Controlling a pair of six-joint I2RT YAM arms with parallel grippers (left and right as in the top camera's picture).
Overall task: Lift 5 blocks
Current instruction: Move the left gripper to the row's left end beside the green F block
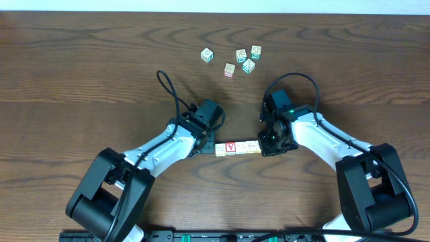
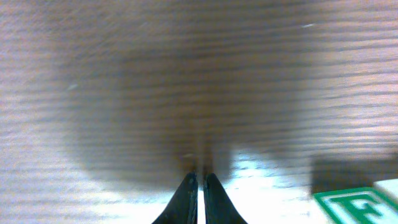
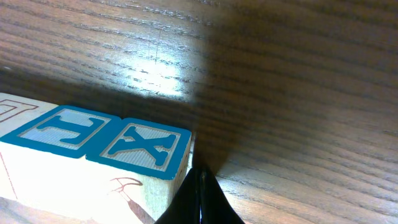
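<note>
The left gripper's fingers are a gap away from the row's green-printed end block (image 1: 220, 150), so the left gripper should come in against the green-printed block's outer side (image 1: 216, 150) before it lifts.
A short row of pale blocks (image 1: 238, 147) lies end to end at the table's middle front, and one shows a red A face (image 1: 230, 146). My left gripper (image 1: 213, 145) is shut with its tip at the row's left end. My right gripper (image 1: 263, 145) is shut with its tip at the right end. In the right wrist view the shut fingers (image 3: 200, 186) stand against the end block, whose side carries a blue X (image 3: 143, 146), next to one with a blue I (image 3: 65, 127). The left wrist view shows shut fingers (image 2: 200, 193) and a green-printed block face (image 2: 360, 205) at the lower right. I cannot tell whether the row is off the table.
Several loose cubes with teal, green or pinkish prints sit at the back of the wooden table (image 1: 80, 81): one alone (image 1: 207, 54), the others clustered (image 1: 245, 59). Both arms reach in from the front corners, with black cables looping above them.
</note>
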